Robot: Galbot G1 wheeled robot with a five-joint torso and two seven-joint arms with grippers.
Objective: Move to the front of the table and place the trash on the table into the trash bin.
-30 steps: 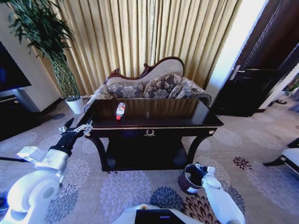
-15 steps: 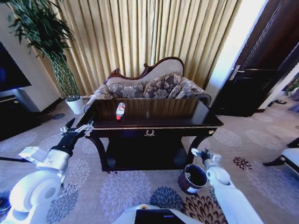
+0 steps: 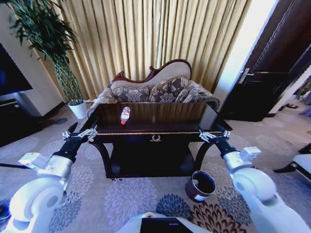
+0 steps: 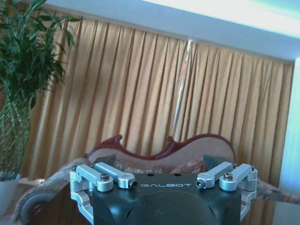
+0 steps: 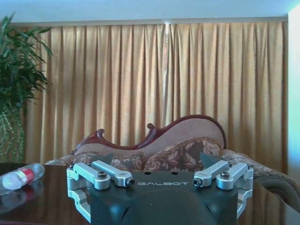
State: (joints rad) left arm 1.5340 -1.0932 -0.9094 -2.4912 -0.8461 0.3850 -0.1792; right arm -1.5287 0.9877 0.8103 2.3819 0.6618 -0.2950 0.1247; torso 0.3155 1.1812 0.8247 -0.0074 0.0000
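The clear plastic bottle (image 3: 125,115) will squeeze inward between the gripper's fingers when I carry it by the bottle's see-through end (image 3: 127,109), because that end looks empty.
The table (image 3: 167,115) of glossy dark wood stands straight ahead. One piece of trash, a clear plastic bottle (image 3: 125,115) with a red label, lies on its top towards the back left; the right wrist view shows the bottle (image 5: 20,177) too. The trash bin (image 3: 200,186), small, round and dark, sits on the carpet by the table's front right leg. My left gripper (image 3: 80,133) hovers open off the table's front left corner, holding nothing. My right gripper (image 3: 214,134) is open and empty at the front right corner, above the bin.
A patterned sofa (image 3: 155,90) stands close behind the table before gold curtains. A tall plant in a white pot (image 3: 77,109) is at the back left, a dark cabinet (image 3: 14,116) at left, a dark door (image 3: 272,73) at right. Carpet lies open in front.
My right arm has risen from beside the trash bin to the height of the table's front right corner. The left arm and the bottle have stayed put.
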